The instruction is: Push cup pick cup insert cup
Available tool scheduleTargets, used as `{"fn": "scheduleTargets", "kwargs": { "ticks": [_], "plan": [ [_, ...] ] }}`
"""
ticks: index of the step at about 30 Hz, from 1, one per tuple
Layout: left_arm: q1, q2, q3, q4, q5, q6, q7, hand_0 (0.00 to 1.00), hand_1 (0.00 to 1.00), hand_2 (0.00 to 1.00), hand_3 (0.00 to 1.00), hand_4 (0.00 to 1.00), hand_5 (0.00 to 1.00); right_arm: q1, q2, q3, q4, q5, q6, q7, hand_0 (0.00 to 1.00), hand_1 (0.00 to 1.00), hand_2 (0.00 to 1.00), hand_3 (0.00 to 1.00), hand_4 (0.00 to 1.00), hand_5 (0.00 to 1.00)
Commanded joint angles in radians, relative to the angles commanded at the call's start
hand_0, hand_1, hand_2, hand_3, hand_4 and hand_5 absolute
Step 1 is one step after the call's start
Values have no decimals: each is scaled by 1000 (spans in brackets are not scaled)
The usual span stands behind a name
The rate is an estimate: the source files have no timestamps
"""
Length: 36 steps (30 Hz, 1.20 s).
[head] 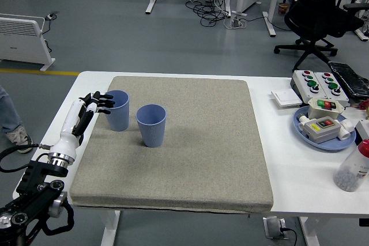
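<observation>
The nearer blue cup point(151, 124) tapers toward its base point(153, 143), so it will sink almost to its rim when I insert it into the farther cup.
Two blue ribbed cups stand upright on the grey mat point(190, 142). The left cup point(117, 110) is near the mat's left edge. The second cup point(151, 125) stands just right of it and slightly nearer, a small gap between them. My left hand point(98, 102) is at the left side of the left cup, fingers spread and pointing right, fingertips point(108, 103) at or touching the cup's rim. It holds nothing. The right arm is out of view.
At the right of the table are a blue plate point(323, 128) with button boxes, a control box point(317, 83), a white switch plate point(285, 97) and a clear bottle with a red cap point(353, 167). A black office chair point(317, 10) stands beyond the table.
</observation>
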<state>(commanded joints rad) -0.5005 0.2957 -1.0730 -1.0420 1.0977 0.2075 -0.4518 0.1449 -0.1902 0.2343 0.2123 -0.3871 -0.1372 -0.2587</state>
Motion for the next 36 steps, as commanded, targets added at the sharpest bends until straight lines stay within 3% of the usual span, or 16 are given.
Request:
{"fn": "scheduleTargets", "kwargs": {
  "ticks": [1, 2, 7, 8, 11, 13, 14, 20, 23, 25, 26, 31, 32, 36],
  "plan": [
    [-9, 10, -11, -28, 45, -10, 32, 381, 538, 532, 552, 742, 976, 0, 0, 0, 0, 0, 0, 0, 708, 604, 687, 619, 194, 541],
    [-18, 16, -18, -47, 84, -25, 66, 762, 828, 861, 849, 910, 832, 0, 0, 0, 0, 1, 0, 0, 709, 604, 687, 620, 194, 542],
    [-106, 52, -10, -108, 292, -162, 249, 762, 828, 861, 849, 910, 832, -1, 0, 1, 0, 0, 1, -2, 709, 604, 687, 620, 194, 542],
    [-121, 53, -1, -106, 330, -181, 270, 903, 924, 971, 948, 972, 710, -2, 0, 1, 0, -1, 2, -2, 709, 604, 688, 620, 195, 539],
    [-193, 55, 46, -88, 460, -262, 336, 903, 924, 971, 948, 972, 710, -2, 0, 3, 0, -3, 2, -3, 709, 604, 688, 620, 195, 539],
    [-232, 55, 82, -69, 538, -301, 357, 903, 924, 971, 948, 972, 710, -3, 0, 4, 1, -5, 3, -4, 709, 604, 688, 620, 195, 539],
    [-257, 55, 107, -60, 577, -324, 365, 935, 955, 998, 986, 998, 589, -4, 0, 5, 1, -6, 3, -4, 708, 604, 688, 619, 195, 542],
    [-379, 35, 241, 33, 837, -432, 403, 933, 959, 998, 998, 990, 566, -8, 0, 9, 1, -14, 4, -7, 708, 604, 688, 620, 196, 538],
    [-413, 16, 277, 81, 921, -457, 411, 933, 959, 998, 998, 990, 566, -11, 0, 11, 2, -17, 5, -8, 708, 604, 688, 620, 196, 538],
    [-428, 3, 289, 111, 930, -463, 414, 933, 959, 998, 998, 990, 566, -13, 0, 12, 2, -19, 5, -9, 708, 604, 688, 620, 196, 538],
    [-433, -3, 293, 127, 933, -464, 416, 904, 945, 998, 998, 972, 507, -14, 0, 12, 2, -20, 5, -9, 708, 604, 688, 619, 196, 540],
    [-457, -31, 320, 193, 966, -460, 418, 904, 945, 998, 998, 972, 507, -18, 0, 16, 2, -29, 6, -12, 708, 604, 688, 619, 196, 540],
    [-461, -35, 325, 206, 971, -459, 419, 819, 897, 963, 986, 935, 441, -18, -1, 17, 2, -31, 6, -13, 708, 605, 688, 619, 196, 538],
    [-471, -48, 340, 253, 972, -447, 415, 819, 897, 963, 986, 935, 441, -20, -1, 20, 3, -38, 7, -14, 708, 605, 688, 619, 196, 538]
  ]
}}
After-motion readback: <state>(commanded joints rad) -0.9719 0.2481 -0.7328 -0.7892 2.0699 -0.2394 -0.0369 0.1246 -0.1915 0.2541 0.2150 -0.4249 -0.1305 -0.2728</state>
